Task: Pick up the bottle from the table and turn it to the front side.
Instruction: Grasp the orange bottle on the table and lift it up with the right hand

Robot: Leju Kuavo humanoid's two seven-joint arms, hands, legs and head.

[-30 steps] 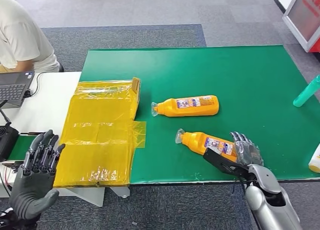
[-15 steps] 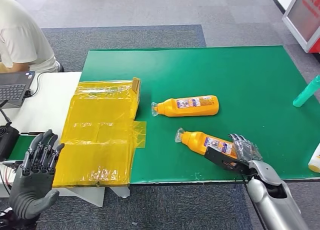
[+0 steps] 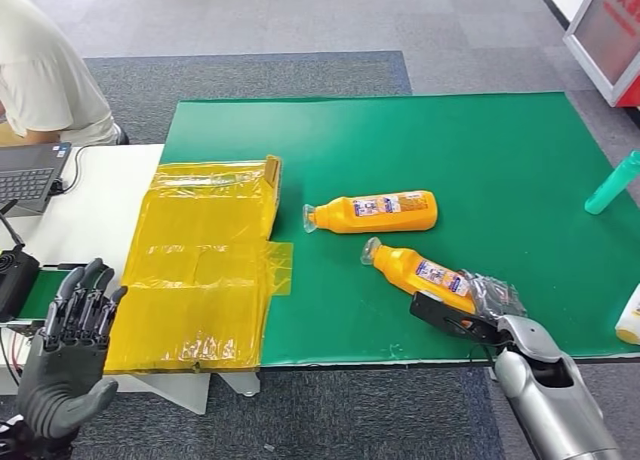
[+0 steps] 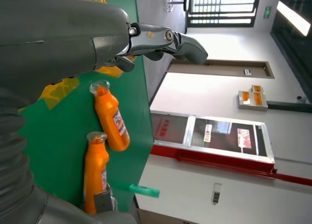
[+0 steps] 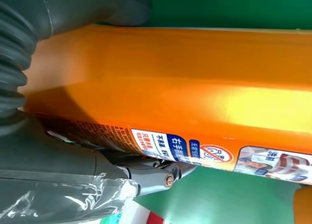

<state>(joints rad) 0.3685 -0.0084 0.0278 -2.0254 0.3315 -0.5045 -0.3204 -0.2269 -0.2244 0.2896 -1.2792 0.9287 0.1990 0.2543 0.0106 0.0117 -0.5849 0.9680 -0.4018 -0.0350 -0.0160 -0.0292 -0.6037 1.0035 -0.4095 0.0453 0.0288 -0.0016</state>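
Observation:
The orange bottle (image 3: 407, 267) has small printed panels (image 3: 442, 277) facing up, so I should expect a blue and red front label to be hidden underneath.
The orange bottle (image 3: 419, 273) with a clear cap lies tilted near the front edge of the green mat (image 3: 490, 160). My right hand (image 3: 483, 310) grips its base end, the thumb (image 5: 92, 9) on one side and the fingers (image 5: 154, 173) under the label side (image 5: 184, 87). The cap end points left and away, close to a second orange bottle (image 3: 373, 211) lying flat. In the left wrist view the held bottle (image 4: 95, 170) lies next to the second one (image 4: 110, 118). My left hand (image 3: 72, 345) hovers open at the lower left, holding nothing.
A cardboard box wrapped in yellow tape (image 3: 200, 270) lies across the mat's left edge and the white table (image 3: 90, 210). A teal bottle (image 3: 613, 183) and a white bottle (image 3: 630, 320) sit at the right edge. A laptop (image 3: 26, 175) and a seated person (image 3: 45, 80) are at the far left.
The gripped bottle's cap end has swung away from me and to the right, nearer the second bottle. My right hand shifted slightly with it. The left hand stayed put.

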